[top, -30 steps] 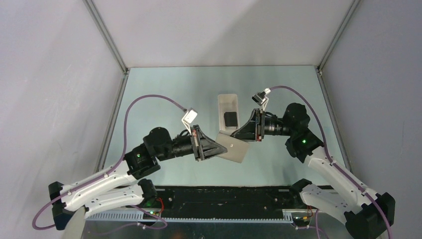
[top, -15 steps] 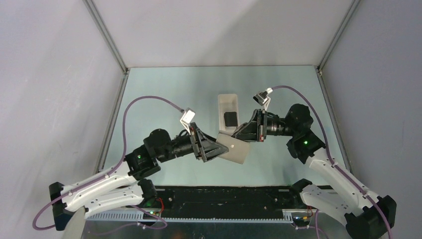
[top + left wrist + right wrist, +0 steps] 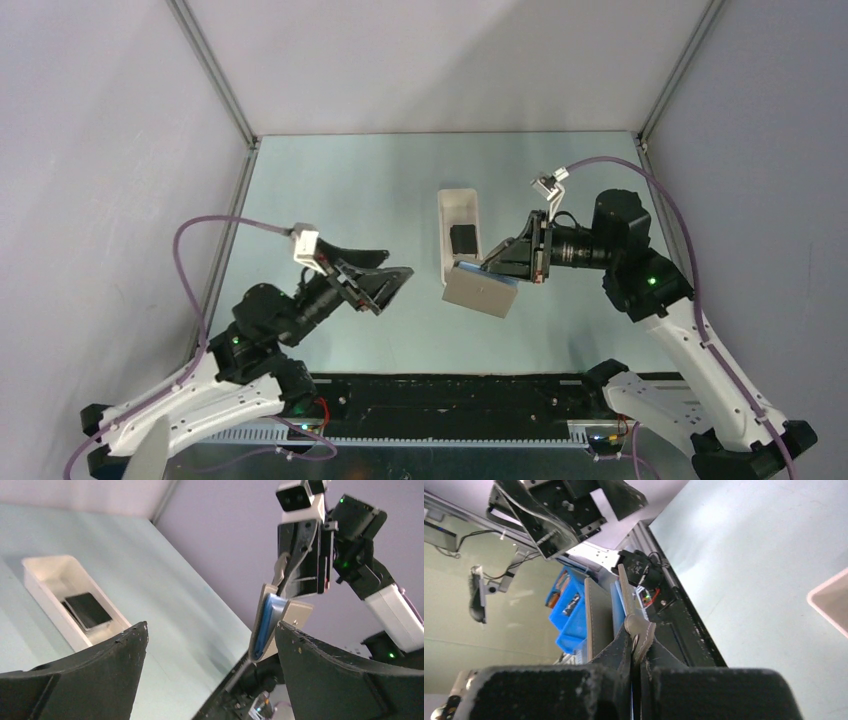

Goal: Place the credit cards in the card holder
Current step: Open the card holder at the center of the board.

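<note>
Next, I turn the blue inside [image 3: 470,266] up with my right gripper while my left gripper comes to the card holder's edge, because the card holder's cover [image 3: 480,293] is facing up over its blue inside.
The grey-brown card holder [image 3: 481,291] hangs in the air in front of the white tray [image 3: 459,200], and my right gripper [image 3: 492,266] is shut on its strap tab. In the right wrist view the right gripper [image 3: 638,633] pinches that tab, with the card holder [image 3: 597,615] edge-on beyond it. In the left wrist view the card holder [image 3: 269,622] is slightly open and shows its blue inside. A small stack of credit cards, black on top [image 3: 463,240], lies in the tray; the stack [image 3: 88,610] also shows in the left wrist view. My left gripper [image 3: 398,263] stands open and empty, well to the left of the holder; in its own view the left gripper [image 3: 210,630] has wide-apart jaws.
The white tray [image 3: 35,575] runs lengthwise away from the arms at the table's middle. A black rail [image 3: 450,395] lies along the near edge between the arm bases. Grey walls enclose the table on three sides.
My left gripper let go of the card holder, opened wide and drew back to the left. My right gripper shut on the holder's tab and now carries it alone, slightly to the right.
</note>
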`<state>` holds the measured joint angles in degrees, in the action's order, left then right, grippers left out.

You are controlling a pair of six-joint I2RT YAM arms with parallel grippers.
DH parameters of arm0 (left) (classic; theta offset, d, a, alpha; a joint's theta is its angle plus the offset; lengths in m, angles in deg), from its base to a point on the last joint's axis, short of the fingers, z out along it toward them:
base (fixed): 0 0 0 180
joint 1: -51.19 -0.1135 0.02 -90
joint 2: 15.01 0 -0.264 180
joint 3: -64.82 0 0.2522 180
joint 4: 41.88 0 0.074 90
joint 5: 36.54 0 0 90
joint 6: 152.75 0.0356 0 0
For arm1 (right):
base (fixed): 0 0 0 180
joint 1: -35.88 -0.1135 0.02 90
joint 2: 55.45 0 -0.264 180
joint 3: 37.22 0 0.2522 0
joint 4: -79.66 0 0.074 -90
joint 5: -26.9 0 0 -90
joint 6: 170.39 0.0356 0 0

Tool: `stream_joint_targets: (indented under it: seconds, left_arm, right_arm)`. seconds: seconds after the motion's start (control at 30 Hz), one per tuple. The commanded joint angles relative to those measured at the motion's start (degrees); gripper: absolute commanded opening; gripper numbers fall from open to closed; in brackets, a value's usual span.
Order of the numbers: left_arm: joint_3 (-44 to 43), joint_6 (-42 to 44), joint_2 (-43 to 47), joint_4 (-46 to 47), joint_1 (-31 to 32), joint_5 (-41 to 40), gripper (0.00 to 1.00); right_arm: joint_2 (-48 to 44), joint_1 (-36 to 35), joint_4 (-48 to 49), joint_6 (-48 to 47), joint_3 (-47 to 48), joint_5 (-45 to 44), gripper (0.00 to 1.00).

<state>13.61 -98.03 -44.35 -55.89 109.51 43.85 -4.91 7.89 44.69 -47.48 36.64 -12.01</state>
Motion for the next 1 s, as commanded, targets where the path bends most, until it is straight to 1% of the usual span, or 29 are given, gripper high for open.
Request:
stream_joint_targets:
  seconds: [0.0, 0.1, 0.27, 0.3, 0.33, 0.37, 0.4, 0.43, 0.5, 0.6, 0.63, 0.73, 0.87, 0.97]
  left_arm:
    - [0.54, 7.21, 2.69, -0.79, -0.93, -4.57, 1.00]
    - [-2.62, 7.78, 0.96, -3.86, -2.22, -0.57, 1.00]
    - [-5.53, 7.73, -4.45, -4.98, -4.19, 6.76, 1.00]
    - [-6.80, 6.07, -6.57, -5.80, -4.85, 9.80, 1.00]
    - [-7.57, 4.68, -7.91, -7.08, -7.21, 11.77, 1.00]
    - [-8.78, 1.09, -10.60, -7.46, -8.60, 16.72, 1.00]
    - [-9.09, -0.79, -12.07, -7.46, -11.53, 19.53, 1.00]
    - [-9.36, -3.94, -14.85, -7.07, -12.73, 23.98, 1.00]
    - [-9.40, -6.65, -18.10, -5.44, -14.76, 27.90, 1.00]
    - [-9.50, -7.70, -20.43, -2.19, -15.44, 29.06, 1.00]
    - [-9.66, -7.89, -21.00, -1.54, -15.52, 29.09, 1.00]
    - [-10.90, -7.51, -22.99, -0.15, -15.76, 32.62, 1.00]
    - [-12.73, -6.41, -25.58, 2.91, -15.80, 37.07, 0.99]
    - [-13.32, -5.35, -26.05, 4.70, -15.79, 39.73, 0.99]
  right_arm:
    - [-2.02, -0.36, -10.46, -12.12, 4.60, -6.71, 0.00]
    - [-4.13, -0.83, -13.29, -14.73, 4.92, -14.67, 0.00]
    - [-5.42, -1.08, -15.75, -18.67, 5.03, -20.72, 0.00]
    - [-5.26, -1.05, -16.04, -19.42, 5.03, -21.31, 0.00]
    - [-4.97, -1.18, -16.62, -19.83, 5.05, -22.51, 0.00]
    - [-4.86, -1.39, -16.91, -20.76, 5.04, -23.35, 0.00]
    - [-4.82, -1.46, -17.39, -21.21, 5.06, -24.93, 0.00]
    - [-4.92, -1.66, -17.51, -22.20, 5.09, -25.66, 0.00]
    - [-6.09, -2.18, -17.62, -23.33, 5.08, -28.59, 0.00]
    - [-7.41, -3.75, -18.42, -25.10, 5.38, -34.31, 0.00]
    - [-7.97, -4.47, -18.78, -26.16, 5.67, -35.10, 0.00]
    - [-9.19, -6.02, -19.13, -27.48, 5.86, -37.25, 0.00]
    - [-8.76, -9.31, -19.34, -29.28, 7.14, -35.94, 0.00]
    - [-6.45, -12.39, -20.32, -29.84, 8.67, -34.11, 0.00]
